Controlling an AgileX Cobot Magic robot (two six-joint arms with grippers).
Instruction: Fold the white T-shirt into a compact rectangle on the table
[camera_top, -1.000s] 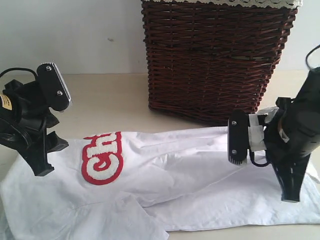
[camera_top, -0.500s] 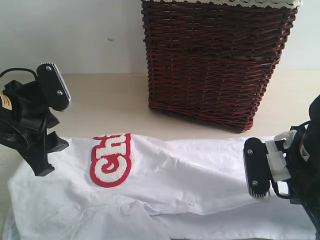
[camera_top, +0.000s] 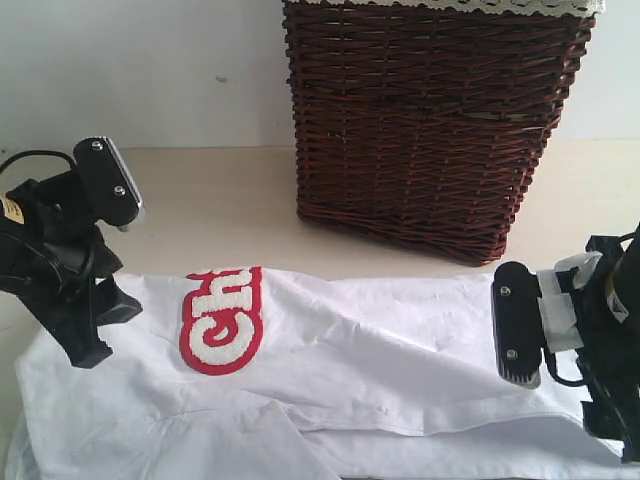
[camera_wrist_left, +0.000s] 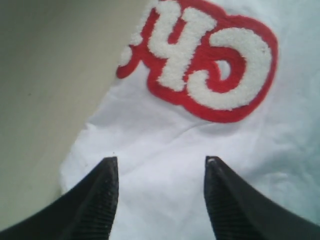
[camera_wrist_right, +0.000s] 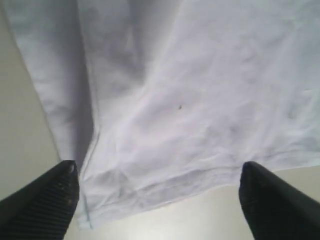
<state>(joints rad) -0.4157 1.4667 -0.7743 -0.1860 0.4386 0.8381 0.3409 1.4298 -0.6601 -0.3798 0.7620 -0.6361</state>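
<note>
The near sleeve (camera_top: 230, 452) sticks out beyond the folded edge, far from the robot's right gripper at the hem, so the left gripper should first fold it over the lettering (camera_top: 222, 325).
The white T-shirt (camera_top: 380, 360) lies stretched sideways across the table (camera_top: 220, 210), folded lengthwise, its fuzzy white lettering outlined in red (camera_top: 220, 320) towards the left. My left gripper (camera_top: 88, 345) stands at the shirt's left end. In the left wrist view it (camera_wrist_left: 160, 160) is open just above white cloth, close to the lettering (camera_wrist_left: 210, 60). My right gripper (camera_top: 608, 428) is at the shirt's right end. In the right wrist view it (camera_wrist_right: 159, 167) is open wide over the hem (camera_wrist_right: 165, 190), holding nothing. The neck tag is hidden.
A large dark brown wicker basket (camera_top: 420, 120) with a lace-trimmed liner (camera_top: 450, 6) stands behind the shirt, close to its far edge. A plain whitish wall (camera_top: 140, 70) runs along the back. Bare table shows left of the basket.
The right gripper moved right and lower to the shirt's end, and the shirt slid a little right and lies flatter. The left gripper dipped slightly.
</note>
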